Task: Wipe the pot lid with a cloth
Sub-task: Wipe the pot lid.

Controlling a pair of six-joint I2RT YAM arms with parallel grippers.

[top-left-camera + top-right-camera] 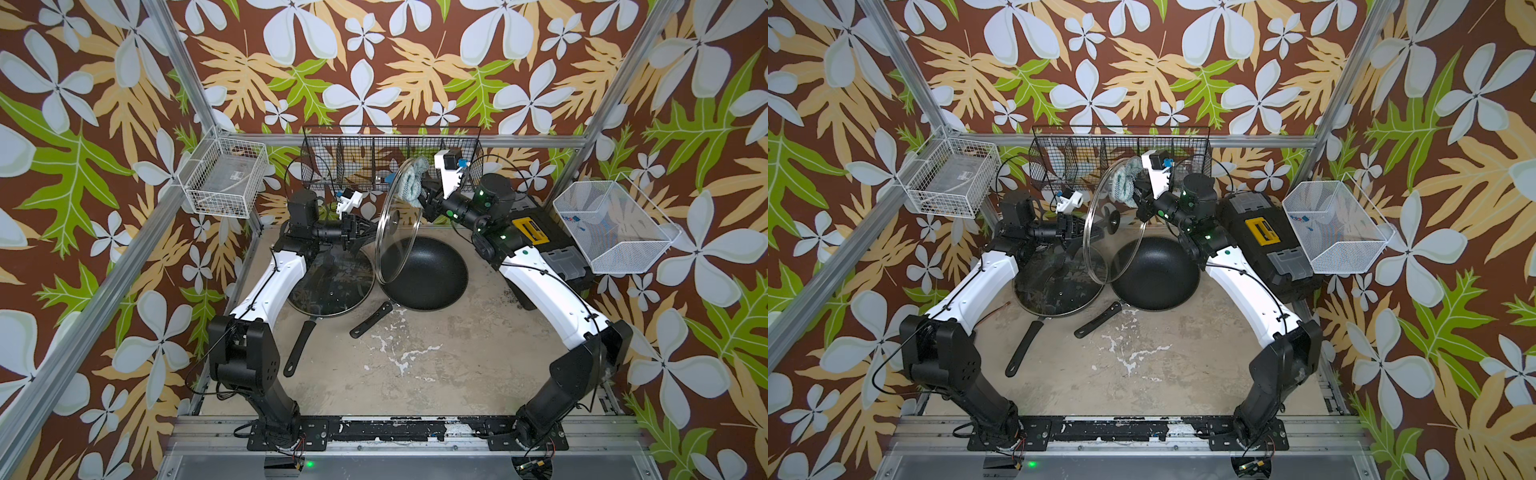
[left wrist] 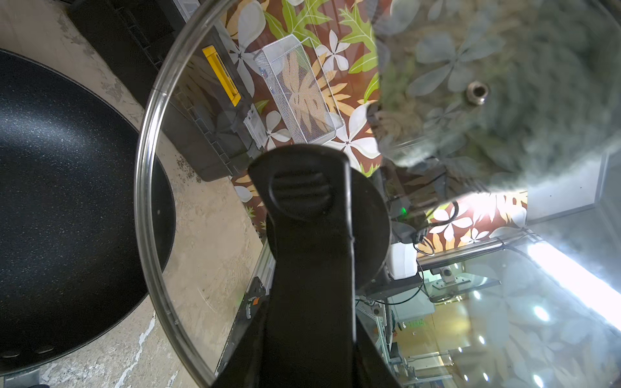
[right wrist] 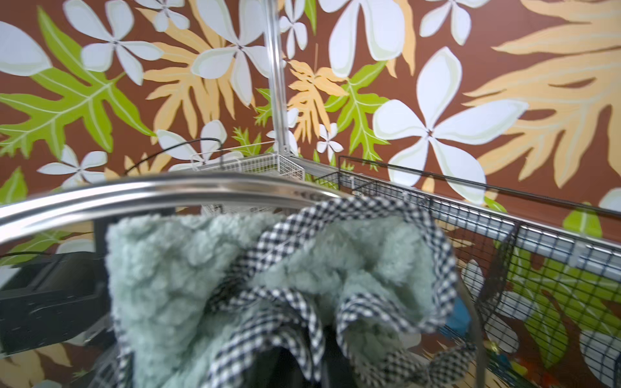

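The cloth is already up at the pot lid's upper rim (image 1: 410,162), so next my right gripper goes back the other way and wipes the cloth down over the lower glass (image 1: 392,265).
A round glass pot lid (image 1: 390,249) (image 1: 1096,249) stands on edge above the pans, its steel rim (image 3: 168,195) facing me. My left gripper (image 1: 365,226) (image 1: 1086,230) is shut on the lid's black handle. The pale teal cloth (image 1: 411,178) (image 1: 1124,180) with checked trim is bunched against the lid's upper part. My right gripper (image 1: 424,196) (image 1: 1138,196) is shut on it, the fingers mostly buried in fabric (image 3: 188,268). Through the glass the cloth (image 2: 504,100) shows as a blur.
A black wok (image 1: 424,270) sits under the lid. Beside it a frying pan wears a second glass lid (image 1: 332,286), its handle (image 1: 299,349) pointing forward. A black wire basket (image 1: 390,162) hangs at the back, white baskets (image 1: 224,178) (image 1: 615,224) at the sides, and a black toolbox (image 1: 540,237) stands right.
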